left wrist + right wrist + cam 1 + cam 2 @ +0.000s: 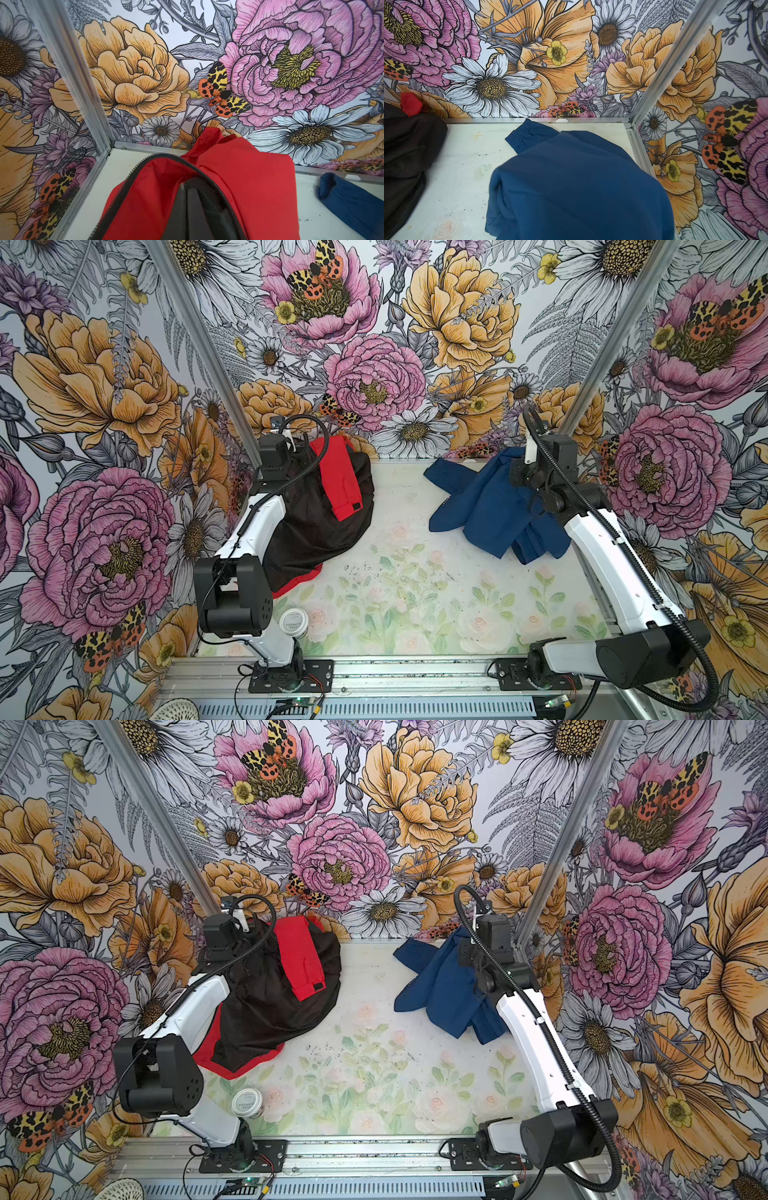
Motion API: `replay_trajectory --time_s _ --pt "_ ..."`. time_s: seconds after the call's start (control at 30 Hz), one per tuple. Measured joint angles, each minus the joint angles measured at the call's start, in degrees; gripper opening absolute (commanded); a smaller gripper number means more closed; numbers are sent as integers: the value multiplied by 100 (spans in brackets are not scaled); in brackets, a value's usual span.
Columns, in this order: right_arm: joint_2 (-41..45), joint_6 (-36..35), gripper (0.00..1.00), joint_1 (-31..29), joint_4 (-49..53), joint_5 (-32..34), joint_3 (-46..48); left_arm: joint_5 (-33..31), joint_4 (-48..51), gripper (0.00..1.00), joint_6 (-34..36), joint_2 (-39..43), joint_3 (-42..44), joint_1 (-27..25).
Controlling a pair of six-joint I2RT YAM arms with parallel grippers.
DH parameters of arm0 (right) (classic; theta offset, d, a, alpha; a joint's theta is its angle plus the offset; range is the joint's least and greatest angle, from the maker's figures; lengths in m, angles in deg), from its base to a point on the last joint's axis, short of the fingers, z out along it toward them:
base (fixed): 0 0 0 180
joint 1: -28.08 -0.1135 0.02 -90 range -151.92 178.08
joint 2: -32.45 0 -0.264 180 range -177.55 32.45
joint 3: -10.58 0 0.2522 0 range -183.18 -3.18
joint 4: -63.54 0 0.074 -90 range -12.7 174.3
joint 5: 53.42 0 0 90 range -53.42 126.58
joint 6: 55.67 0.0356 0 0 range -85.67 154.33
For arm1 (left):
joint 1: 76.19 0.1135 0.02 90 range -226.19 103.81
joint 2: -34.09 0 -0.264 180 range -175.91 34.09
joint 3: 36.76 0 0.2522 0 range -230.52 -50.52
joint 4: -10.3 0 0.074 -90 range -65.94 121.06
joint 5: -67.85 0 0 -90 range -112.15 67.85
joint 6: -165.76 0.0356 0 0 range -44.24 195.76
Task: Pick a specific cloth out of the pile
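Observation:
My left gripper should keep lowering the red garment by the back corner until it rests, then let go, as a clear gap separates it from the navy blue garment.
The pile is split in two. A red garment with black lining hangs and drapes at the back left, its red sleeve lying over the lining. My left gripper is shut, its dark fingers pressed together inside the zipped red fabric. A navy blue garment hangs at the back right from my right gripper. That gripper's jaws are hidden under navy cloth in the right wrist view. The two garments are apart, with bare table between them.
A small round white tin stands near the left arm's base. Floral walls and aluminium corner posts close in the back and sides. A metal rail runs along the front edge of the table.

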Motion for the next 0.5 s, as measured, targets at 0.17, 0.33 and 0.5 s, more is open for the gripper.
replay_trajectory --time_s 0.17,0.33,0.5 --pt "0 0 0 0 -13 2 125 -42 -111 0 -90 -2 210 177" --pt "0 2 0 -9 -50 2 286 -192 -247 0 -142 -2 345 328" --pt "-24 0 0 -15 -96 0 476 -496 -369 0 -201 -2 592 404"
